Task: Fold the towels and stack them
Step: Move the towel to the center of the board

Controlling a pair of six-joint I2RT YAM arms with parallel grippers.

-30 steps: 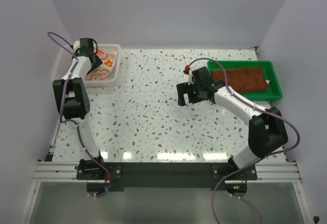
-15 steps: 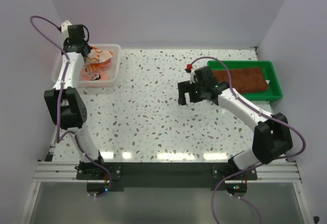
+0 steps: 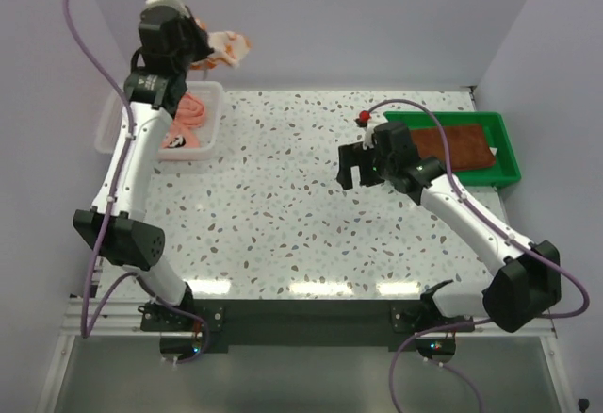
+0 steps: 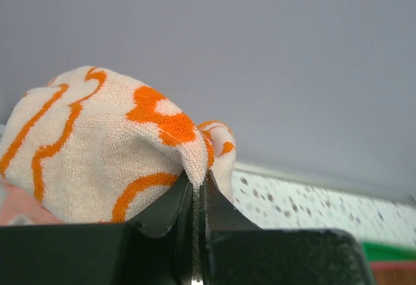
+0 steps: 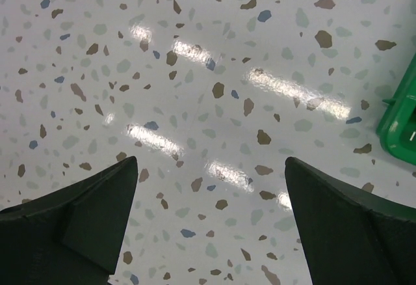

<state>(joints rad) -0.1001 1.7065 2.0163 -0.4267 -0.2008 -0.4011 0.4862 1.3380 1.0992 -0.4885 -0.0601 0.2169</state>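
Observation:
The orange and white towel (image 3: 227, 48) hangs bunched up from only my left gripper, so I should set it at the table's middle (image 3: 316, 177) for both my grippers to grasp.
My left gripper (image 3: 200, 43) is raised high over the back left corner, shut on an orange and white patterned towel (image 3: 226, 47). In the left wrist view that towel (image 4: 97, 148) bulges above the jaws, its fold pinched at my left gripper (image 4: 197, 179). A salmon pink towel (image 3: 188, 116) lies crumpled in the white basket (image 3: 212, 121). A dark brown towel (image 3: 452, 145) lies flat in the green tray (image 3: 504, 135). My right gripper (image 3: 356, 170) hovers open over the bare table middle, nothing between its fingers (image 5: 97, 200).
Purple-grey walls close the back and sides. The speckled table (image 3: 283, 206) stretches between basket and tray. The green tray's corner (image 5: 400, 129) shows at the right edge of the right wrist view.
My left gripper closed on the orange patterned towel in the basket and lifted it high above the basket. The right arm shifted slightly right, still open.

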